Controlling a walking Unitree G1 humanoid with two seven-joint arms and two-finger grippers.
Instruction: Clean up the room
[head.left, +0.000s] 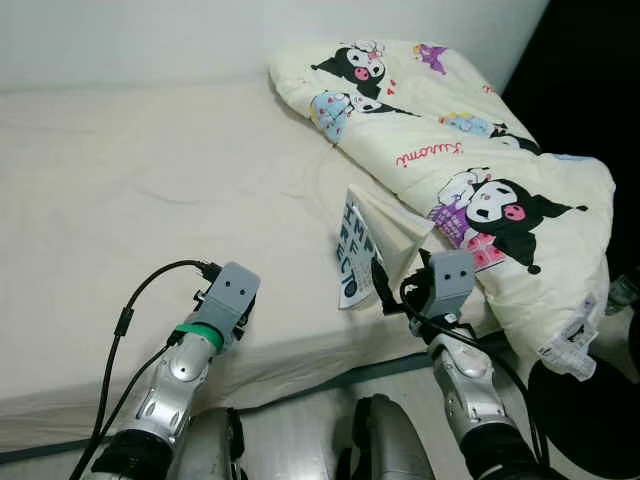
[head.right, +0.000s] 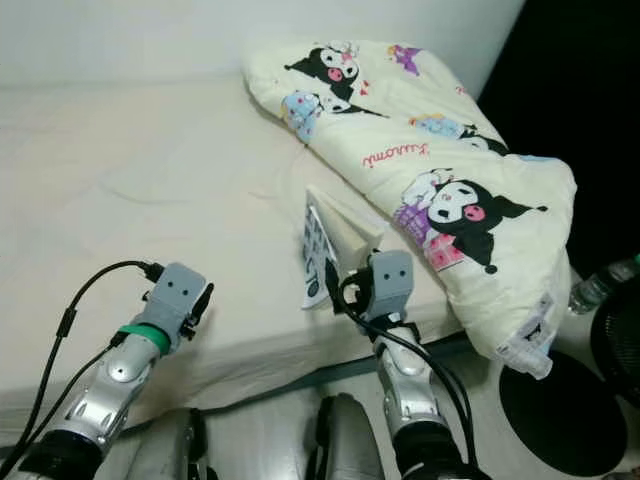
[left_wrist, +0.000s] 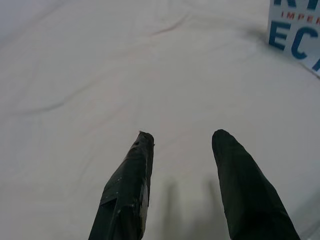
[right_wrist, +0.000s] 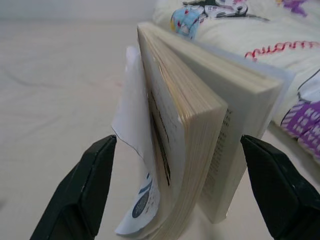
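Note:
I expect the book's back section to stay spread open when I carry the book by its front pages, since a wedge-shaped gap parts the pages.
A thick paperback book stands on its edge near the front edge of the bed, its pages fanned and its blue-lettered white cover hanging loose. My right gripper is open, with one finger on each side of the book and a gap on both sides. The left gripper is open too, low over bare sheet to the left of the book. A cream quilt with cartoon prints lies bunched on the bed's right side, just behind the book.
The quilt's corner with its tag hangs over the bed's right front corner. A water bottle and a round black object sit on the floor to the right. A white wall runs behind the bed.

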